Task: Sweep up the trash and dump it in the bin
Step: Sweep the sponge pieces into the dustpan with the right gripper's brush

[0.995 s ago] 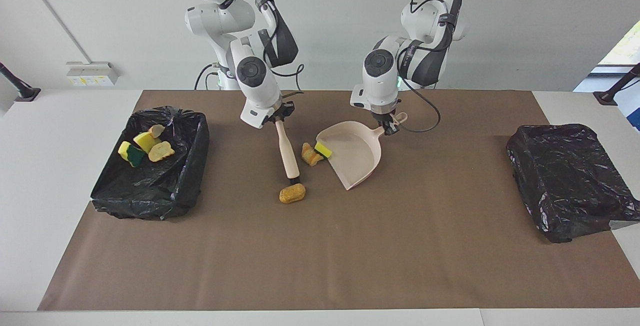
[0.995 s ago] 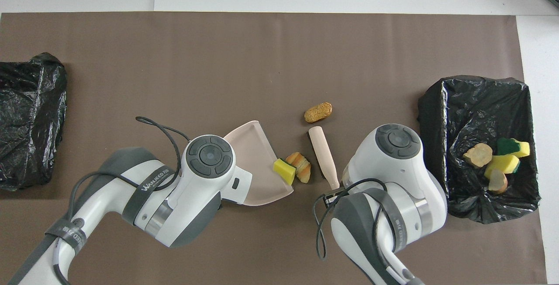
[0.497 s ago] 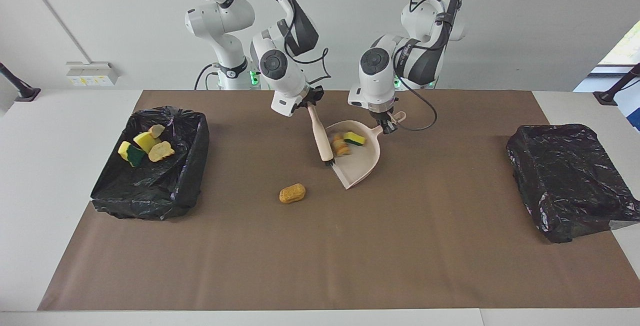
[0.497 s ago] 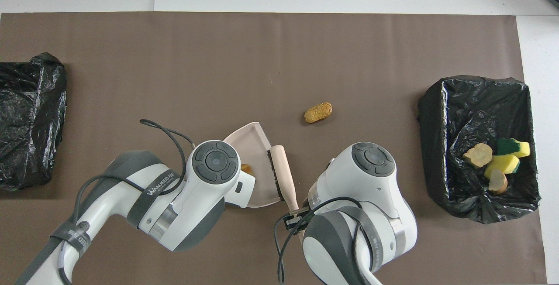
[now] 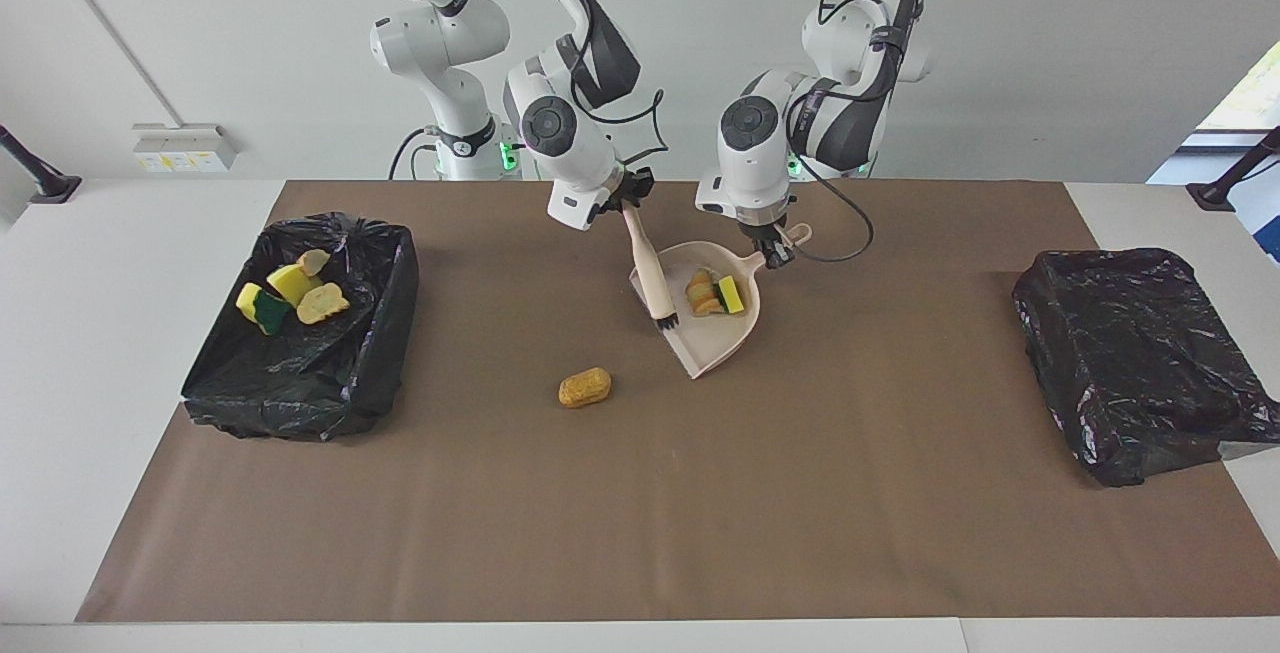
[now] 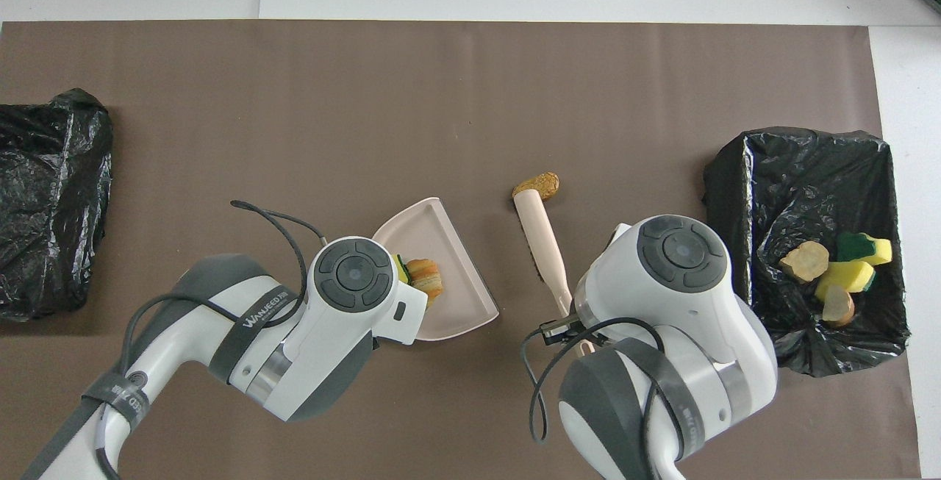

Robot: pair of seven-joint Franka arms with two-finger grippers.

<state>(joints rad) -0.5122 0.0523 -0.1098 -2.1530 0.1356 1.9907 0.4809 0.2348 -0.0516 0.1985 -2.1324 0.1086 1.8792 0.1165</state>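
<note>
The loose tan chunk [image 5: 584, 387] is past the brush and off the dustpan's open edge, so next my right gripper puts the brush behind the chunk [image 5: 547, 396] and sweeps it in.
My right gripper [image 5: 630, 201] is shut on the handle of the beige brush [image 5: 650, 273], which slants down to the open edge of the beige dustpan [image 5: 715, 345]. My left gripper [image 5: 776, 253] is shut on the dustpan's handle, on the side nearest the robots. Two pieces of trash lie in the pan: a tan bread-like chunk [image 5: 704, 293] and a yellow, green-backed sponge [image 5: 733, 295]. One tan chunk [image 5: 585, 387] lies loose on the mat, farther from the robots. In the overhead view the brush [image 6: 542, 245] stands apart from the pan [image 6: 426, 230], its tip over that chunk [image 6: 540, 186].
A black-lined bin [image 5: 395, 268] at the right arm's end holds several sponge and bread scraps [image 5: 290, 285]. A second black-bagged bin [image 5: 1140, 363] sits at the left arm's end. Brown paper [image 5: 640, 513] covers the table.
The brush swept the sponge and bread chunk into the dustpan, where they settled. In the overhead view the brush has since swung back out toward the loose chunk.
</note>
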